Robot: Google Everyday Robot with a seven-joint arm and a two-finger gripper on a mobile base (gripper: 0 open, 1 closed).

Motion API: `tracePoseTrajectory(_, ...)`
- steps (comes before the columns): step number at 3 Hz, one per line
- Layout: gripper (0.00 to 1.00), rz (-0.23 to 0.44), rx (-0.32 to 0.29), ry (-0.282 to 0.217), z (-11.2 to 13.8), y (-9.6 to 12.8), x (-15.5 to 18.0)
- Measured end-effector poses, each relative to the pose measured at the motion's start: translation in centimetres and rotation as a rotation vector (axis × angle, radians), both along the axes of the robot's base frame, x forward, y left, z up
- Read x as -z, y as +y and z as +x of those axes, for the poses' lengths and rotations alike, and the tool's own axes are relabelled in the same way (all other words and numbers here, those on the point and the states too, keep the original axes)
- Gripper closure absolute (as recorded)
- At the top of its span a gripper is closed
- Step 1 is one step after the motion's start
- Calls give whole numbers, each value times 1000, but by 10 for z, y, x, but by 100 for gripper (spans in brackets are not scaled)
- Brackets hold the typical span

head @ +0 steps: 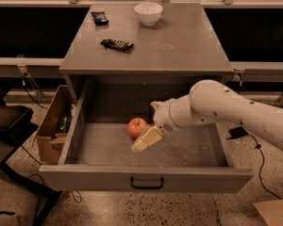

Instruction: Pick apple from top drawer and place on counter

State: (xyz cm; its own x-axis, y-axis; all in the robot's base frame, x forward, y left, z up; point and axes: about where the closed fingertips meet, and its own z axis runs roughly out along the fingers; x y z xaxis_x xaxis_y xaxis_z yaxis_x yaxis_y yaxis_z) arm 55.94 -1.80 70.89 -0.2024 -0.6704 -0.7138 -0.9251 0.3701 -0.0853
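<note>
The robot's open fingers point at the apple, which lies clear of the drawer's sides, so the gripper continues to move in until the fingers straddle the apple.
The apple, red-orange, lies on the speckled floor of the open top drawer, left of its middle. My gripper is inside the drawer, right at the apple's right side and slightly in front of it. It is open and holds nothing. One cream finger slants down-left past the apple's lower right edge. The white arm reaches in from the right. The counter is the grey cabinet top above the drawer.
On the counter stand a white bowl at the back, a dark flat object left of middle and a small dark item at the back left. A cardboard box sits on the floor left of the drawer.
</note>
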Motion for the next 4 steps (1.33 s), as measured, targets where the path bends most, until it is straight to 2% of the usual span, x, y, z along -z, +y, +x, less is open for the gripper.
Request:
tracePoseTrajectory(1,0,-6,-4,-2,20,13,44)
tracePoseTrajectory(2,0,-13,-3,-10,52,18,81)
tracePoseTrajectory(3,0,0,-4,-7,70,23,98)
tracePoseTrajectory(4,27,11,-12,-8,85,28,103)
